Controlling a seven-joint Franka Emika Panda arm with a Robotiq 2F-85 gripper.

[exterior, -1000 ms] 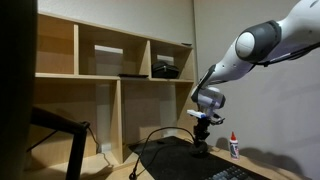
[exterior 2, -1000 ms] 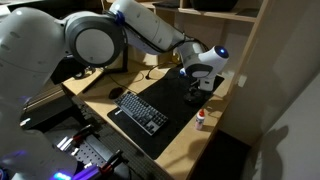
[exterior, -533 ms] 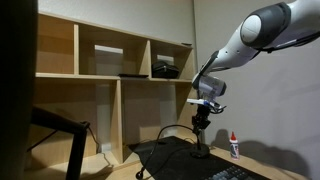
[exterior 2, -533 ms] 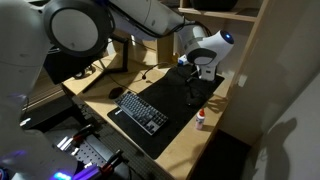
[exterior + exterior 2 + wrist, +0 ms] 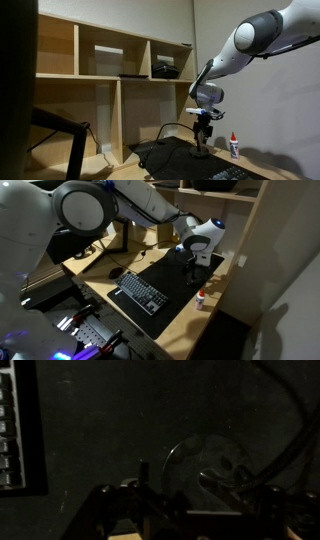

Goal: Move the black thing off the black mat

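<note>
The black thing's neck (image 5: 288,456) leans toward one finger while my gripper hangs over the black thing's round base. I should open, move over and pinch the neck (image 5: 252,482) before lifting.
The black thing (image 5: 202,152) stands with its stubby base on the black mat (image 5: 178,163), near the mat's far end. Its thin neck (image 5: 163,131) arcs up and away from the base. My gripper (image 5: 203,128) hangs straight above the base. In the other exterior view the gripper (image 5: 196,264) covers most of the black thing (image 5: 192,277) on the mat (image 5: 165,292). The dark wrist view shows the round base (image 5: 205,460) below my gripper (image 5: 190,510), whose jaws stand apart with nothing pinched between them.
A black keyboard (image 5: 139,291) lies on the mat's near part, and it also shows in the wrist view as the keyboard (image 5: 14,430). A small white bottle (image 5: 234,147) with a red cap stands beside the mat. Wooden shelves (image 5: 110,70) with a black boxy device (image 5: 166,71) rise behind.
Half a second ago the gripper was higher; it has come back down over the base. Its jaws, close together before, now stand wide apart.
</note>
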